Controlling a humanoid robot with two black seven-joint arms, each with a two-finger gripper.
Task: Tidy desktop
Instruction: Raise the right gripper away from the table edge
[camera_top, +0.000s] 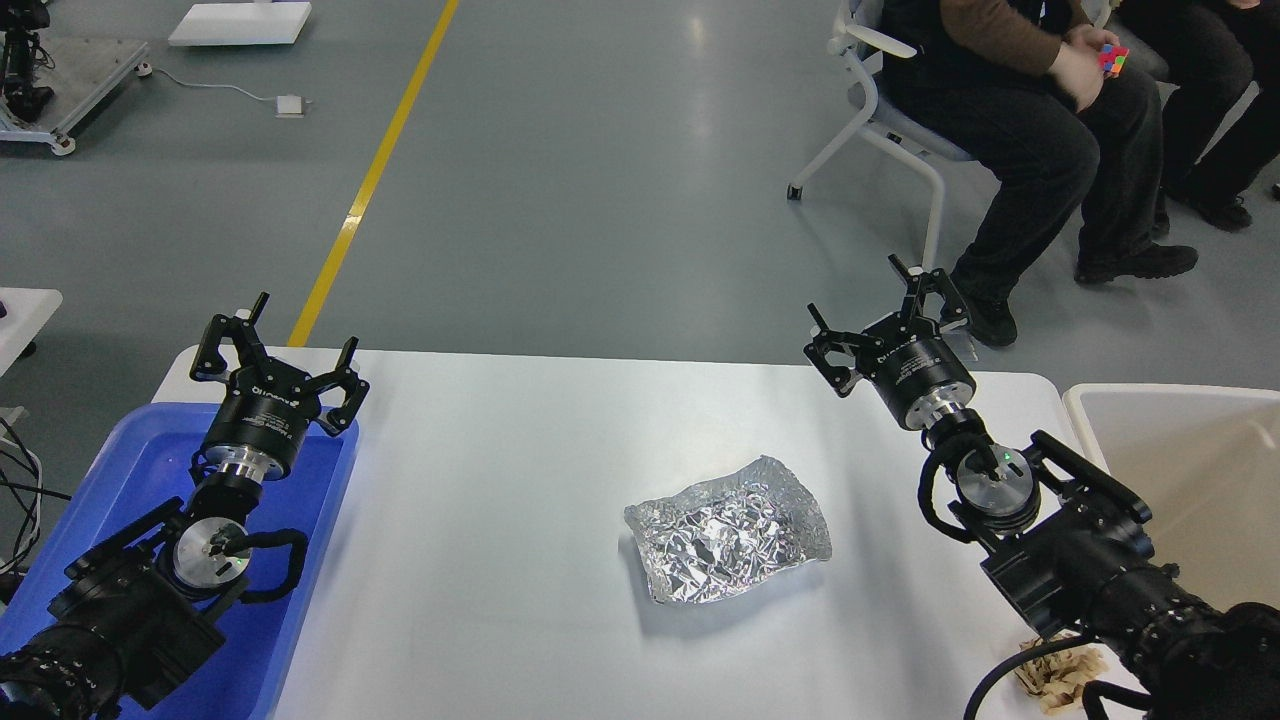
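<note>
My gripper will lift the silver foil (732, 528) by its edge and the foil will stay spread out, because a shadow (633, 562) shows under the foil's creased edge.
The white desktop (500, 520) fills the lower middle of the head view. A crumpled sheet of silver foil (727, 530) lies on it, right of centre. A crumpled brown paper scrap (1060, 672) lies at the desktop's front right, partly hidden by my right arm. My left gripper (275, 350) is open and empty, held above the far end of the blue tray (110, 480). My right gripper (885, 320) is open and empty, above the desktop's far right edge, beyond the foil and to its right.
A beige bin (1190, 470) stands at the right end of the desktop. People sit on chairs (880, 110) beyond the far right edge. A yellow floor line (370, 180) runs away at the far left.
</note>
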